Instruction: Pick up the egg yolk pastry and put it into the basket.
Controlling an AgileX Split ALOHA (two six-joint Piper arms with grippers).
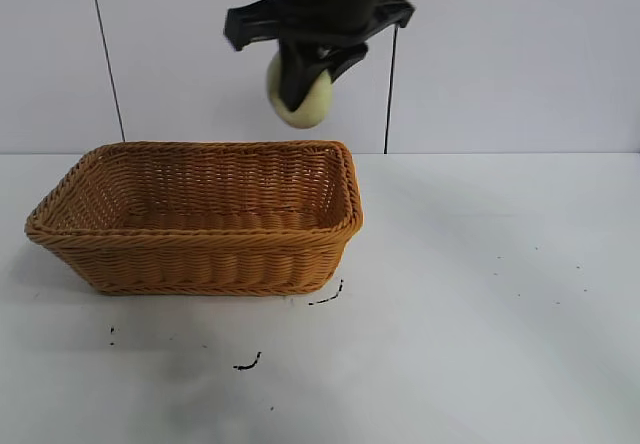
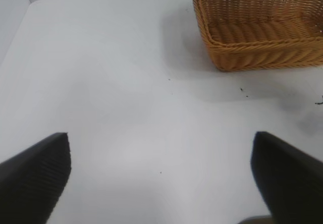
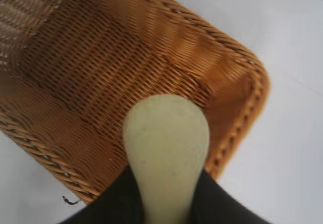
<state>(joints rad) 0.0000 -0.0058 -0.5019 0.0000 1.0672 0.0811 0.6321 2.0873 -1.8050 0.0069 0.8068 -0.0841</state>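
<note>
My right gripper should keep carrying the egg yolk pastry, which hangs higher than the basket's rim (image 1: 308, 146), inward and down until it gets to the basket's bottom (image 1: 228, 218).
The pale yellow-cream egg yolk pastry (image 1: 301, 94) hangs high in the air, squeezed between the fingers of my right gripper (image 1: 305, 74), above the right end of the orange-brown wicker basket (image 1: 195, 219). In the right wrist view the pastry (image 3: 166, 148) is pinched between the black fingers, with the basket's inside (image 3: 101, 77) below it. My left gripper (image 2: 161, 178) is open and empty over bare table, well away from the basket (image 2: 257, 32); it does not show in the exterior view.
The white table (image 1: 480, 294) carries small black marks (image 1: 248, 364) in front of the basket. A white wall stands behind, with thin dark cables (image 1: 105, 54) running down it.
</note>
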